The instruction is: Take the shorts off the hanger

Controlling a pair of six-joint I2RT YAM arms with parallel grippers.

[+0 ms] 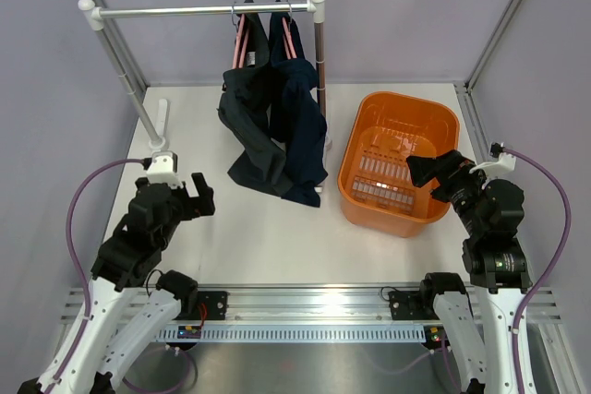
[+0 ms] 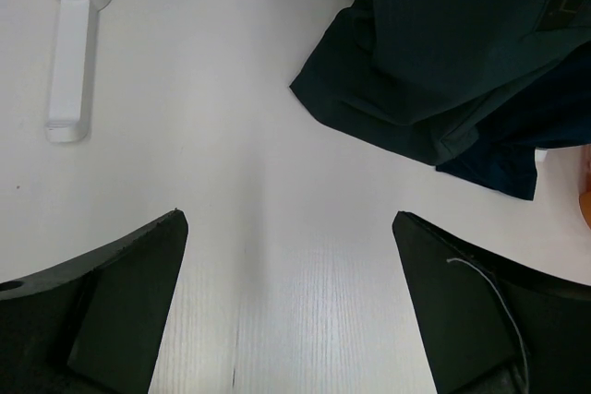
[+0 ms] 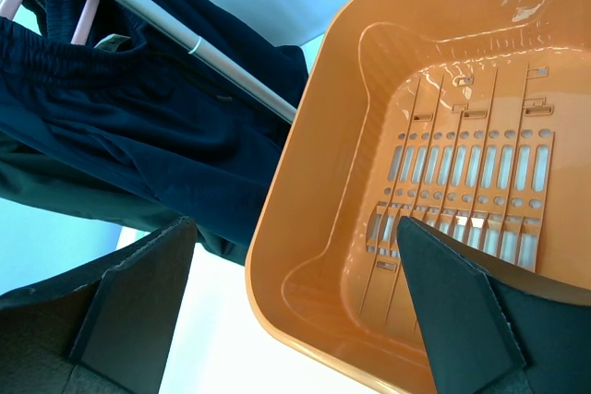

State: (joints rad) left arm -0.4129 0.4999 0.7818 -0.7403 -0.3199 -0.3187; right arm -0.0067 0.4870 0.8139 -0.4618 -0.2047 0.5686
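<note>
The rail (image 1: pixel 196 12) is free beside the nearer pink hanger (image 1: pixel 241 41), so the robot's left gripper should keep moving up open until its fingers are on either side of that hanger, below its hook.
Two shorts, one dark green and one navy, hang side by side from pink hangers (image 1: pixel 243 43) (image 1: pixel 294 39) on the rack's rail (image 1: pixel 185 11). Their hems lie bunched on the white table. My left gripper (image 1: pixel 201 196) stands open, low over the table, left of and nearer than the shorts. The left wrist view has the shorts' hem (image 2: pixel 443 53) ahead of that gripper (image 2: pixel 288 217), with only bare table between its fingers. My right gripper (image 1: pixel 423 171) is open above the orange basket's near right part. In the right wrist view this gripper (image 3: pixel 295 223) holds nothing and the shorts (image 3: pixel 138 126) hang to its left.
The orange basket (image 1: pixel 369 126) sits right of the shorts, its wall (image 3: pixel 305 136) close under the right gripper. The rack's white foot (image 1: pixel 162 122) (image 2: pixel 69 53) lies at the left, and its right post (image 1: pixel 320 53) (image 3: pixel 222 66) stands between the shorts and the basket. Grey walls enclose the table.
</note>
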